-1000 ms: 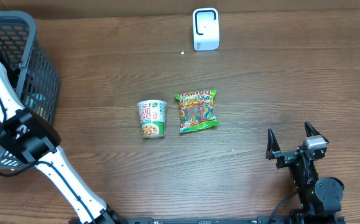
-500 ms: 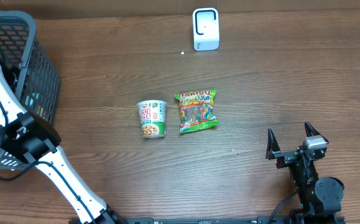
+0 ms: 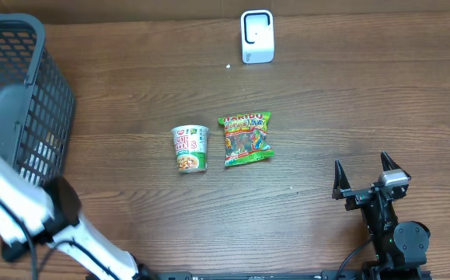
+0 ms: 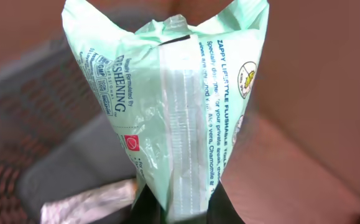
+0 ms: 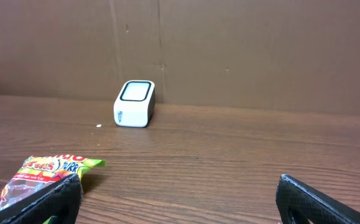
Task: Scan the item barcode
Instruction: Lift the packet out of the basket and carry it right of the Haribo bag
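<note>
My left gripper should keep going past the white scanner [image 3: 257, 36] and let go beside the candy bag, because the pale green pack's body [image 4: 175, 87] stands clear above my fingers.
A pale green soft pack [image 4: 173, 106] with printed text and a centre seam fills the left wrist view, standing up from my left gripper [image 4: 186, 213], which is shut on its lower end. No barcode shows on the face I see. The dark basket [image 4: 18, 130] lies blurred below and behind it. In the overhead view the left arm [image 3: 15, 202] is a large blur at the left edge, and its gripper and the pack are hidden there. The white scanner [image 3: 256, 36] [image 5: 134, 103] stands at the table's far edge. My right gripper [image 3: 362, 166] [image 5: 180, 205] rests open near the front right, holding nothing.
A dark mesh basket [image 3: 50, 85] stands at the far left. A cup of noodles [image 3: 190, 148] and a colourful candy bag [image 3: 246, 138] [image 5: 43, 171] lie mid-table. A silvery packet [image 4: 86, 202] lies in the basket beneath the pack.
The left arm has swung up and toward the camera at the left edge, now large and blurred. The right arm and the table items have not moved.
</note>
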Tool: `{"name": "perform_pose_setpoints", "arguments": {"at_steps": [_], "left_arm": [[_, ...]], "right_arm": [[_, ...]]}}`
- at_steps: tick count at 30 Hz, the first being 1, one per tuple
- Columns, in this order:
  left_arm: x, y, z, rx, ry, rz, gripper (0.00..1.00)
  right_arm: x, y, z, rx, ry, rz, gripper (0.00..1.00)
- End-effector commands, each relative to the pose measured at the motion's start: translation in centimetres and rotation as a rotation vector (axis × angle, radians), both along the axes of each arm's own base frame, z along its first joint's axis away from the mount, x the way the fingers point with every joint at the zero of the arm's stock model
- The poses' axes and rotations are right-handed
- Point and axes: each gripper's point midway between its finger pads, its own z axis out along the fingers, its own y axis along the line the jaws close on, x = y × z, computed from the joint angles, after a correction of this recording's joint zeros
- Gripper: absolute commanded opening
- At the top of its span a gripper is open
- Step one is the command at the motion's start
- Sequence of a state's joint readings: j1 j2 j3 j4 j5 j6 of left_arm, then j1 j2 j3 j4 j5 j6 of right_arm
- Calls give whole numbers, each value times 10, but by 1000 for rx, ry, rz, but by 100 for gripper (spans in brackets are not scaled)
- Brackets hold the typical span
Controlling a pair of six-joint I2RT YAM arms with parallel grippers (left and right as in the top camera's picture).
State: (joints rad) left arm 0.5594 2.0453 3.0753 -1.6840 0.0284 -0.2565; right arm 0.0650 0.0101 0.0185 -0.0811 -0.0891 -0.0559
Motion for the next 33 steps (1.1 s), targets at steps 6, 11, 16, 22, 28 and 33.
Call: {"name": "perform_pose_setpoints", "arguments": {"at_steps": [6, 11, 16, 22, 28, 33], "left_arm": [[-1, -139, 19, 7, 8, -409, 4], [1, -197, -46, -56, 253, -563, 4], [4, -242, -127, -92, 509, -678, 4], [28, -341, -185, -68, 501, -906, 4], [34, -434, -225, -125, 443, -991, 4], [21, -502, -289, -185, 551, -988, 4]], "right_arm": [[1, -3, -2, 3, -1, -13, 100], [1, -3, -2, 3, -1, -13, 100], [1, -3, -2, 3, -1, -12, 100], [1, -3, -2, 3, -1, -12, 100], [1, -3, -2, 3, -1, -12, 100], [1, -3, -2, 3, -1, -12, 100]]}}
